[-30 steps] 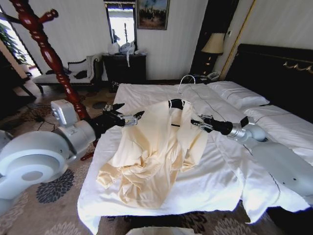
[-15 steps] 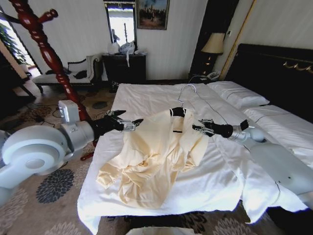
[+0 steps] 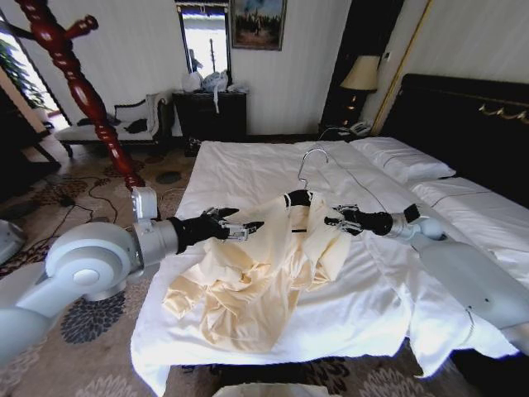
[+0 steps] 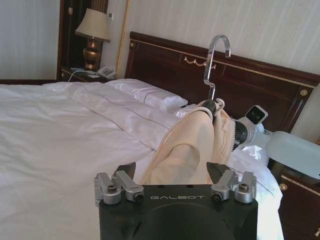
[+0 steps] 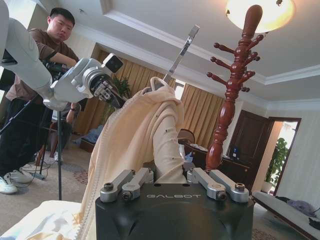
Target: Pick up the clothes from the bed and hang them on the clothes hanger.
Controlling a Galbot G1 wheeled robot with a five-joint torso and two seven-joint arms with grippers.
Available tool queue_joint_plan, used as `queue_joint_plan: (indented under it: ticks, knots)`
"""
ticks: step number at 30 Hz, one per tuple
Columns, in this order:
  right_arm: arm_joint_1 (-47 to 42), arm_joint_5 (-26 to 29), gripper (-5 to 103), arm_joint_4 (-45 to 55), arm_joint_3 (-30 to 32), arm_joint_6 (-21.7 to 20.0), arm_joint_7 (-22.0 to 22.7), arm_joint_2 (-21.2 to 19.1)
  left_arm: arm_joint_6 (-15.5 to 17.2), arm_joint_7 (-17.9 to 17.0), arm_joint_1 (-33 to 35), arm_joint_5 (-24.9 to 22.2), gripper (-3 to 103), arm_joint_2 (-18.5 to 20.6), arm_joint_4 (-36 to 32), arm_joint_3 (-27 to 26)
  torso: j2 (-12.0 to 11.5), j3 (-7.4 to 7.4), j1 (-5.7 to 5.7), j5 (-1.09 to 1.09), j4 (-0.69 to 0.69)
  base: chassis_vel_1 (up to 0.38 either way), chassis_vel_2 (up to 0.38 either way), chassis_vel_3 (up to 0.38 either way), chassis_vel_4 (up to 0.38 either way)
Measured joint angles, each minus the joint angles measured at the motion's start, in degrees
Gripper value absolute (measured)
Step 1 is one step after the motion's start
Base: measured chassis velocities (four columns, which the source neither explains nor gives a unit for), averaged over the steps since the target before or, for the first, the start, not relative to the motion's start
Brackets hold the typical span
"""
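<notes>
The crumpled clothes (image 3: 244, 299) will stay on the black clothes hanger (image 3: 298, 198) and unfold when I lift with my left gripper alone, because their shoulders cover the hanger.
The cream-yellow clothes (image 3: 256, 273) lie across the white bed (image 3: 248, 161). Their collar end is lifted over the black clothes hanger (image 3: 298, 198), whose silver hook (image 4: 216, 55) points up. My right gripper (image 3: 339, 220) is shut on the cloth-covered hanger shoulder; in the right wrist view the fabric (image 5: 150, 130) runs down between its fingers (image 5: 125, 187). My left gripper (image 3: 245, 227) hovers open at the garment's other shoulder, which sits between its fingertips (image 4: 127, 171). The rest of the garment lies crumpled toward the bed's foot.
A tall red-brown coat stand (image 3: 83, 91) rises at the left of the bed. The dark headboard (image 3: 463, 116) and white pillows (image 3: 405, 157) are at the right. A lamp (image 3: 359, 74) stands on a nightstand behind, and patterned carpet (image 3: 91, 318) lies along the left side.
My left gripper has moved right and lower, closer to the hanger. The garment's left shoulder has sagged, and the hanger hook sits a little lower. The right gripper has barely shifted.
</notes>
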Motion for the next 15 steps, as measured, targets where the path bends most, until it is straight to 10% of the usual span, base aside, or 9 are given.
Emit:
queue_joint_plan:
  ticks: [15]
  knots:
    - [-0.07, 0.27, 23, 1.65, 0.2, 0.53, 0.57, -0.9, 1.53, 1.68, -0.25, -0.12, 31, -1.09, -0.57, 1.53, 0.0, 0.0, 0.0, 0.0, 0.0, 0.0, 0.0, 0.0, 0.0]
